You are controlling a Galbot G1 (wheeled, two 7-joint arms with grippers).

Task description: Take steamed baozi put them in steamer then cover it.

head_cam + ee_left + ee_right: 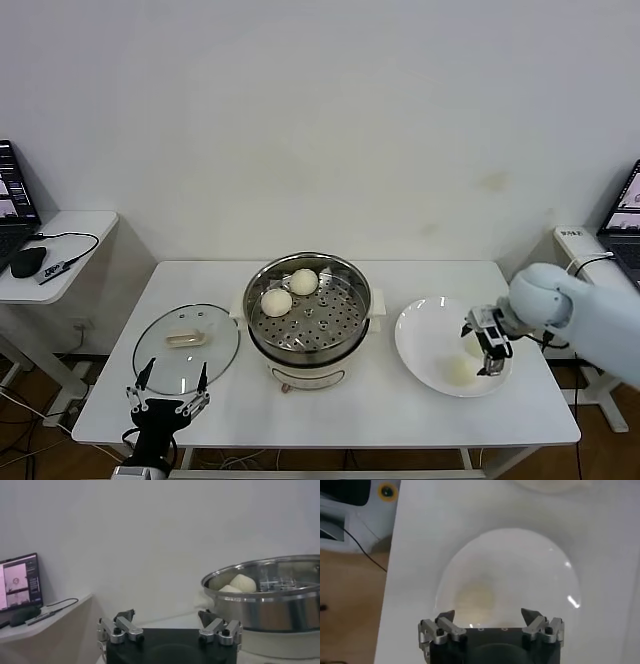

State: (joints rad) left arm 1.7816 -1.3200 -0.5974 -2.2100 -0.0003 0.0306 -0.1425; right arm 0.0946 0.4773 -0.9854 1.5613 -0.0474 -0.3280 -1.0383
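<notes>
My right gripper will leave a half-hidden baozi behind on the plate when it lifts one, because a pale curve shows beside its fingers.
The steamer stands mid-table with two baozi on its perforated tray; it also shows in the left wrist view with the baozi. The glass cover lies flat on the table left of the steamer. A white plate at the right holds one baozi; a second pale one beside the fingers is hard to make out. My right gripper hangs open just above the plate, over the baozi. My left gripper is open and empty at the front left, near the cover.
A side table with a laptop and mouse stands at the left; the laptop shows in the left wrist view. Another laptop sits on a stand at the right. The table's edge runs close to the plate.
</notes>
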